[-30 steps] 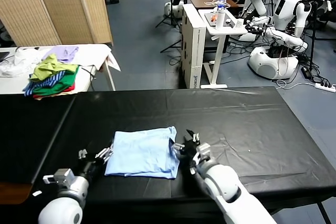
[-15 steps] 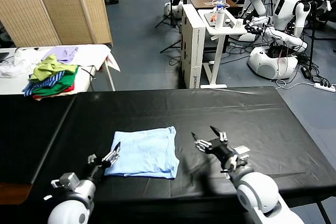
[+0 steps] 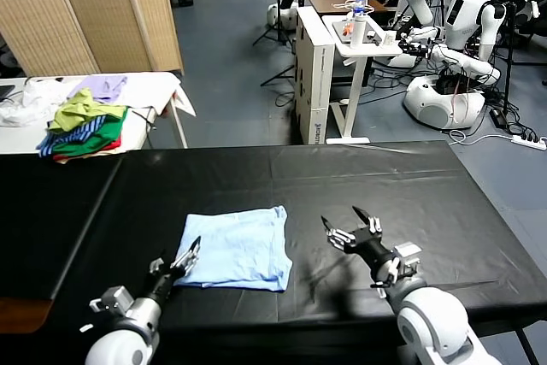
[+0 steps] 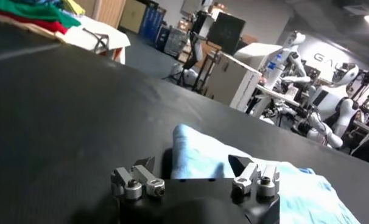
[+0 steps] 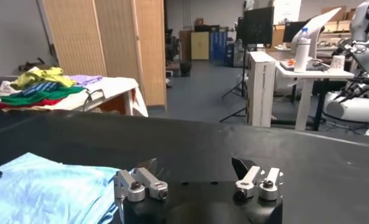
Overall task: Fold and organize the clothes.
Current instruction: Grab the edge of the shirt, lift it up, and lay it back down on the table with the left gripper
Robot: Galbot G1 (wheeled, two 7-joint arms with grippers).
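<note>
The light-blue T-shirt will hang limp but stay folded when I turn it over, because folded layers lie flat together along its front edge.
The light-blue T-shirt lies folded into a flat rectangle on the black table, near its front edge. No lettering shows on it. My left gripper is open and empty, low at the shirt's front left corner. In the left wrist view the shirt lies just beyond the open left gripper. My right gripper is open and empty, a little right of the shirt. In the right wrist view the right gripper points over bare table and the shirt lies off to one side.
A pile of green, red, striped and lilac garments sits on a white side table at the back left. Other robots and a white stand stand on the floor beyond the table's far edge.
Both grippers have let go of the shirt, and the right one has drawn back. The right one moved well to the right; the left one shifted only a little to the right, staying at the shirt. The shirt lies still and folded.
</note>
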